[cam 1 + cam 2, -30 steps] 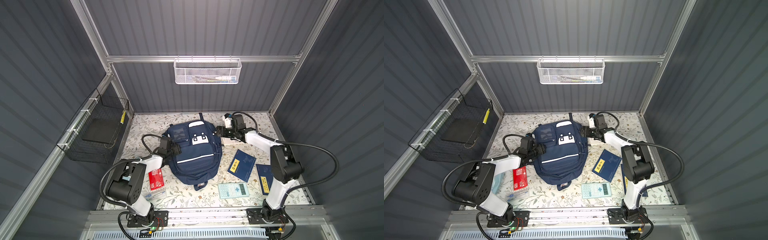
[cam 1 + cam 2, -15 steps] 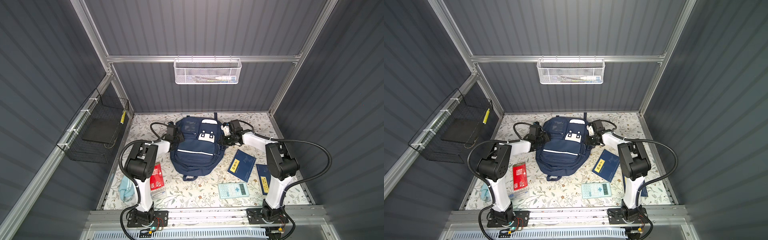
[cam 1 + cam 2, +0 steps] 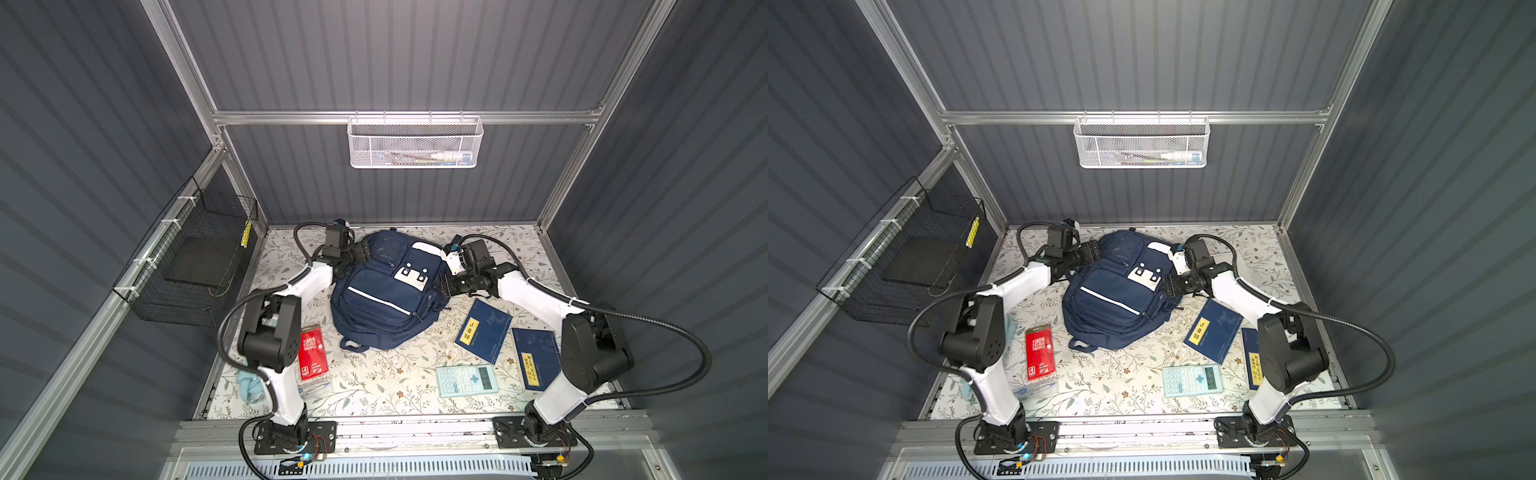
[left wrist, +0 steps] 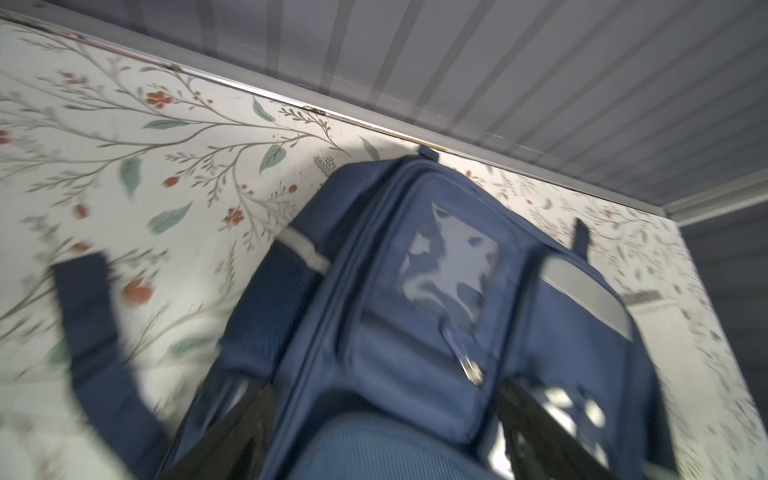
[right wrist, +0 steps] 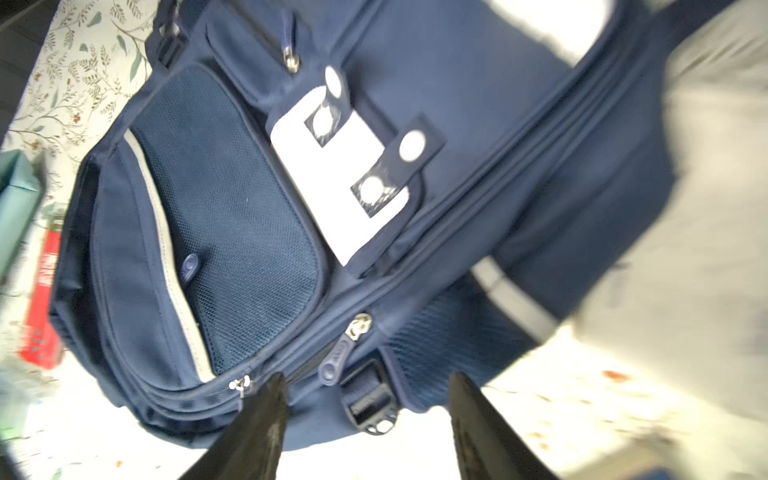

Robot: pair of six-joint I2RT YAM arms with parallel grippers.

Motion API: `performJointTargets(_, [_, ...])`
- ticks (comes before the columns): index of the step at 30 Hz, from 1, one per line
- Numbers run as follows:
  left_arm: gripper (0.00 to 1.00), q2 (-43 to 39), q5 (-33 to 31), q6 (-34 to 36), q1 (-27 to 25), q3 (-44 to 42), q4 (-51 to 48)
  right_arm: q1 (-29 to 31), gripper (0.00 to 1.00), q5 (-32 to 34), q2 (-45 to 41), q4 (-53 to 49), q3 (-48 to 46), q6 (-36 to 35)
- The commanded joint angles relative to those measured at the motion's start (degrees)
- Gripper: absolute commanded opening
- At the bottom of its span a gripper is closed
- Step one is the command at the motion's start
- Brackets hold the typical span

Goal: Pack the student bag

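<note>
Next, I grip the mesh side pocket (image 5: 448, 342) with my right gripper and swing that side of the student bag toward the front, because the bag is lying crooked with its zip pull (image 5: 340, 356) facing the blue notebooks.
The student bag (image 3: 386, 295) (image 3: 1117, 299), navy with a white stripe and a white buckled patch, lies front-up at the back middle of the floral table, turned a little askew. My left gripper (image 3: 360, 252) (image 4: 384, 436) is at the bag's top left corner. Its jaws stand wide open astride the bag's padded top, and its fingers (image 4: 232, 436) are blurred. My right gripper (image 3: 443, 286) (image 5: 368, 415) is at the bag's right side, open, with nothing between its fingers (image 5: 257, 424). A zip pull (image 5: 332, 365) and a strap buckle (image 5: 370, 405) lie just ahead of it.
In front of the bag lie a red box (image 3: 313, 353), a clear pen case (image 3: 316, 388), a light-blue cloth (image 3: 249, 384), a calculator (image 3: 467, 380) and two blue notebooks (image 3: 484, 330) (image 3: 536, 363). A white mesh basket (image 3: 415, 143) hangs on the back wall, a black wire basket (image 3: 195, 266) on the left wall.
The bag has slid toward the back wall and turned askew. My left gripper went back with it and has opened wider, while my right one came a little toward the front and has partly closed.
</note>
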Motion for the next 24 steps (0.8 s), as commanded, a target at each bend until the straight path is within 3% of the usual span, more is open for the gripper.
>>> performJointTargets(1, [0.85, -10.22, 3.13, 0.02, -2.36, -9.07, -6.4, -0.95, 0.64, 7.95, 2.29, -5.13, 4.23, -5.49])
performJointTargets(6, [0.85, -24.79, -2.02, -3.18, -9.35, -23.13, -16.07, -3.86, 0.72, 4.2, 9.66, -11.71, 10.95, 2.6])
performJointTargets(9, [0.82, -30.06, -0.83, -9.04, -10.93, -33.97, -9.86, -3.87, 0.74, 2.32, 13.15, -11.2, 12.23, 5.14])
performJointTargets(13, [0.75, -26.13, -1.92, -8.11, -10.84, -36.25, -5.89, -3.28, 0.72, -1.1, 16.34, -11.06, 12.68, 8.04])
performJointTargets(18, [0.59, -17.29, -1.76, -4.28, -10.14, -30.21, -1.59, -2.55, 0.58, -4.98, 14.28, -9.7, 7.68, 8.04])
performJointTargets(24, [0.56, -6.69, 1.59, -1.57, 0.2, -22.83, 2.04, -0.44, 0.39, -13.92, 13.28, -9.48, 3.29, 4.74])
